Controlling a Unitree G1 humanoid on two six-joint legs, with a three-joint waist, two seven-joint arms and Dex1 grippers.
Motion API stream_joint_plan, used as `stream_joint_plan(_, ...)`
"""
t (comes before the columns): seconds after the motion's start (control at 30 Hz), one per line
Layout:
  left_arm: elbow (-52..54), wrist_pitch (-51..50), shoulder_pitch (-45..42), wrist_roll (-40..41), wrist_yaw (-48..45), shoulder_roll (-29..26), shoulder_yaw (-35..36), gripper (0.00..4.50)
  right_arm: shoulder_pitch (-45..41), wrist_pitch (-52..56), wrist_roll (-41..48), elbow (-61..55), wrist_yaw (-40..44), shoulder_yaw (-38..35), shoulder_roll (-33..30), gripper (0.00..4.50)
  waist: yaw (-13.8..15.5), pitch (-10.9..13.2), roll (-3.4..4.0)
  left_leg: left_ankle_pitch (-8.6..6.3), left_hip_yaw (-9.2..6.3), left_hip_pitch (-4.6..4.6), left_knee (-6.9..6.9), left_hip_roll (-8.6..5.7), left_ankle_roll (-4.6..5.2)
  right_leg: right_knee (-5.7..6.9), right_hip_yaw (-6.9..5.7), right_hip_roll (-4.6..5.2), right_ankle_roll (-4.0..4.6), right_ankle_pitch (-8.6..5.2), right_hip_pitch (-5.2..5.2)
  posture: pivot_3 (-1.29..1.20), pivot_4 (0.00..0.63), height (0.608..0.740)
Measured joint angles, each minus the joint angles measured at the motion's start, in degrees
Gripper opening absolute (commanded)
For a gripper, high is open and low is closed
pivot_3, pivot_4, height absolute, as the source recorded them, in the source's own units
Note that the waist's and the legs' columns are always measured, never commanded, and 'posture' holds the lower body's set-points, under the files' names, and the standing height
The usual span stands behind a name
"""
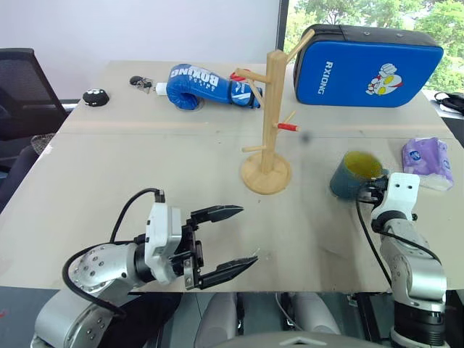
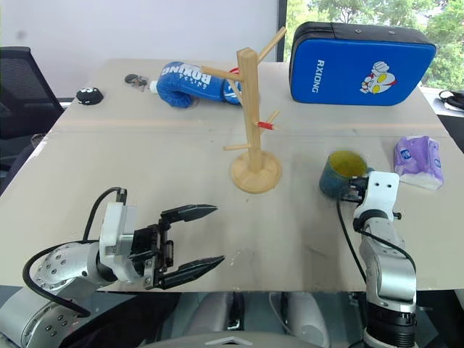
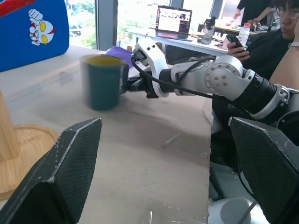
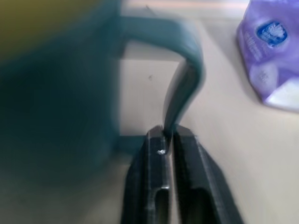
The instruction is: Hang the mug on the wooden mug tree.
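My right gripper's fingers pinch the mug low, leaving the handle's upper opening free. I keep carrying the mug to the red-tipped peg until its handle hangs there.
The blue-grey mug with its yellow inside stands upright on the table, right of the wooden mug tree. My right gripper is shut on the mug's loop handle, its fingers pinching the lower part of the loop. That gripper reaches the mug from the near side. The tree has a round base and a red-tipped peg pointing toward the mug's side. My left gripper hangs open over the near left of the table, pointing right, holding nothing.
A blue boxing glove and a blue kick pad lie behind the tree. A purple tissue pack sits right of the mug. A black round object and keys lie far left. A seated person is beyond the table.
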State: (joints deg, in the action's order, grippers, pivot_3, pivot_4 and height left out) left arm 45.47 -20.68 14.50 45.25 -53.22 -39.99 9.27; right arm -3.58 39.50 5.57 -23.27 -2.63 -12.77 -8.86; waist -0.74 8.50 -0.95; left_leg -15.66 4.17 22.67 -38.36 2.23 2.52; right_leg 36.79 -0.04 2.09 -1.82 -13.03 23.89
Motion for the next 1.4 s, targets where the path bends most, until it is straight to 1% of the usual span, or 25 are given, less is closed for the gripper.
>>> stream_joint_plan(0.13,2.5,-0.4,0.5,1.9,1.8,-0.6,2.0,4.5,-0.4,-1.8,1.0,1.9,2.5,-0.3,-1.6,0.02,0.0,0.0,0.02,0.0,0.01,0.0,0.0,0.0,0.0,-0.01,0.01,0.01,0.0,0.0,0.0,0.0,0.15,0.74)
stream_joint_plan(0.27,3.7,-0.7,1.4,2.3,3.7,-0.6,2.0,4.5,-0.7,-4.0,3.8,2.0,8.1,-1.4,-5.3,0.02,0.0,0.0,0.04,0.0,0.02,0.0,0.0,-0.01,0.01,0.0,0.02,0.0,-0.01,0.0,0.0,0.0,0.15,0.74)
stream_joint_plan(0.43,2.6,-0.3,1.4,2.2,5.0,1.1,1.9,4.5,-0.7,-5.1,11.1,-0.6,18.8,-2.0,-11.6,0.02,0.0,0.1,0.1,0.0,0.03,-0.02,0.0,0.0,0.01,0.0,0.03,-0.04,-0.01,0.0,-0.01,0.0,0.15,0.74)
stream_joint_plan(0.5,-1.3,2.3,1.0,1.2,3.5,2.6,2.6,4.5,-0.9,-4.3,15.8,-4.3,25.0,-2.4,-17.0,0.02,0.1,0.1,0.15,-0.01,0.03,-0.02,0.0,-0.01,0.02,-0.01,0.03,-0.04,-0.01,0.0,-0.01,0.0,0.15,0.74)
stream_joint_plan(0.6,-9.9,6.9,-1.4,1.2,-1.1,4.6,5.6,4.5,-4.1,-1.8,21.4,-8.5,30.4,-3.0,-22.4,0.02,0.0,0.1,0.11,-0.01,-0.04,-0.02,-0.01,0.03,0.02,0.0,-0.06,-0.09,-0.04,-0.02,-0.01,0.0,0.15,0.74)
stream_joint_plan(0.67,-13.2,8.4,-1.8,2.4,-4.0,4.7,7.8,4.5,-6.7,0.1,24.0,-10.6,32.7,-2.7,-25.5,0.02,-0.1,0.1,0.03,-0.01,-0.03,-0.03,-0.01,0.07,0.02,-0.01,-0.06,-0.09,0.01,0.0,-0.01,0.0,0.15,0.74)
stream_joint_plan(0.73,-14.8,8.3,-1.2,4.6,-6.6,4.1,9.5,4.5,-10.0,2.3,25.3,-10.9,33.9,-1.4,-28.6,0.02,-0.1,0.1,0.0,-0.01,0.01,-0.02,-0.01,0.06,0.02,-0.04,-0.04,-0.04,0.01,0.01,-0.01,0.0,0.15,0.74)
stream_joint_plan(0.83,-16.0,6.6,0.2,7.7,-9.6,2.0,12.7,4.5,-17.4,7.2,26.8,-10.4,34.1,1.6,-31.4,0.02,-0.1,0.2,-0.04,-0.01,0.03,0.07,-0.02,0.04,0.03,-0.05,-0.04,0.02,0.02,0.01,0.07,0.0,0.15,0.74)
stream_joint_plan(0.93,-16.6,5.1,2.0,9.8,-11.2,1.1,15.4,4.5,-23.5,11.3,28.6,-10.2,34.2,3.5,-32.7,0.02,0.1,0.2,-0.04,-0.02,0.0,0.12,0.01,0.04,0.03,-0.06,-0.06,0.04,0.03,0.01,0.11,0.0,0.15,0.74)
stream_joint_plan(0.97,-16.9,4.7,3.0,10.1,-11.6,1.0,16.3,4.5,-25.4,12.5,28.8,-9.6,34.6,5.3,-33.3,0.02,0.1,0.2,-0.05,-0.02,-0.01,0.15,0.01,0.04,0.04,-0.07,-0.07,0.04,0.03,0.0,0.13,0.0,0.15,0.74)
stream_joint_plan(1.17,-16.3,4.5,4.6,10.5,-11.3,1.5,17.4,4.5,-29.8,15.4,29.4,-7.4,36.9,10.2,-34.2,0.02,0.1,0.2,-0.06,-0.04,0.03,0.21,0.0,0.01,0.08,-0.09,-0.07,0.14,0.03,0.01,0.16,0.0,0.15,0.74)
stream_joint_plan(1.4,-12.3,4.1,6.4,10.5,-8.8,2.5,17.5,4.5,-36.1,16.5,27.5,-3.8,39.2,16.0,-35.1,0.02,0.0,0.2,-0.07,-0.05,0.03,0.19,-0.01,0.02,0.08,-0.05,-0.08,0.16,0.04,0.01,0.18,0.0,0.15,0.74)
